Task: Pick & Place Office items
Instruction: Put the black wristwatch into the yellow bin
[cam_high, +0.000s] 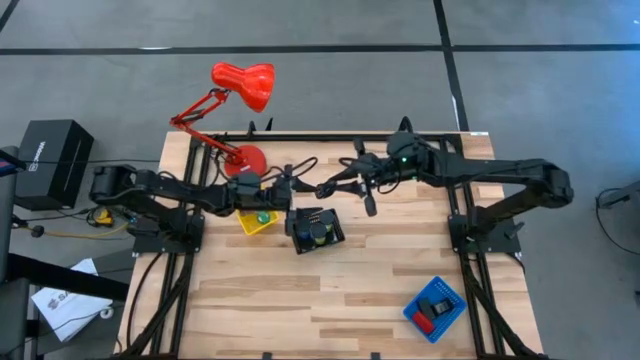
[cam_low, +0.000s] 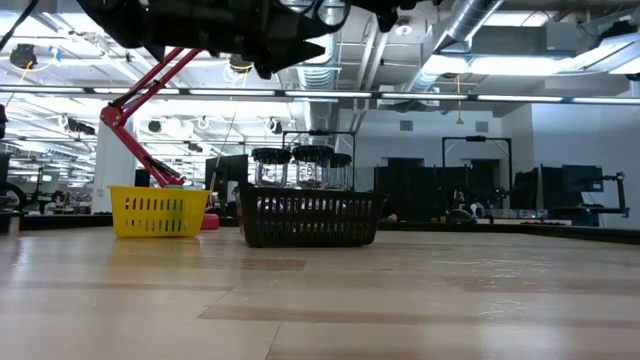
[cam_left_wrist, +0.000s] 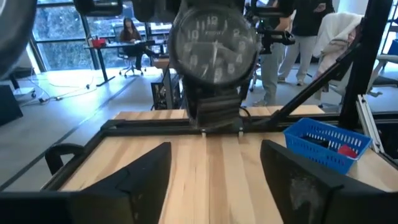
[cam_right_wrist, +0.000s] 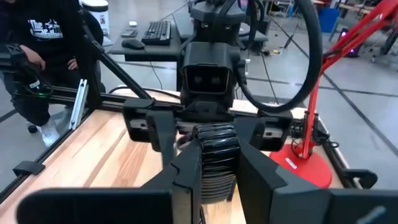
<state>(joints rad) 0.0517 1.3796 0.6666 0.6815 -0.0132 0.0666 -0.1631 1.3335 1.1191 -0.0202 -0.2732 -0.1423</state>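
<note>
The watch's dial (cam_left_wrist: 214, 46) is upright above the open fingers of my left gripper. My right gripper should tilt it upward and bring the watch's band (cam_left_wrist: 216, 111) into my left gripper.
A black wristwatch (cam_left_wrist: 214, 46) with a dark dial and ribbed band hangs in the air between my two grippers, above the table's middle near its far side. My right gripper (cam_right_wrist: 219, 163) is shut on its band. My left gripper (cam_left_wrist: 214, 183) faces it, open, with its fingers standing wide on either side of the watch and apart from it. In the high view the two grippers meet tip to tip, left gripper (cam_high: 302, 190) against right gripper (cam_high: 323, 188). Small items lie in the black tray (cam_high: 331, 236), a green piece in the yellow tray (cam_high: 250, 226), and a red block in the blue tray (cam_high: 452, 298). My right gripper pinches the watch's ribbed band (cam_right_wrist: 217, 142) between its two fingers (cam_right_wrist: 188, 167), which lie roughly level and come from the table's right. The watch is lifted clear of the table, its dial (cam_left_wrist: 214, 45) turned toward the left arm. The dial end is hidden in the right wrist view.
The red desk lamp (cam_high: 243, 84) stands by the far left edge, its base (cam_high: 247, 158) just behind the left arm. The yellow tray and black tray sit under and near the grippers. The blue tray is at the near right corner. People are in the room beyond.
</note>
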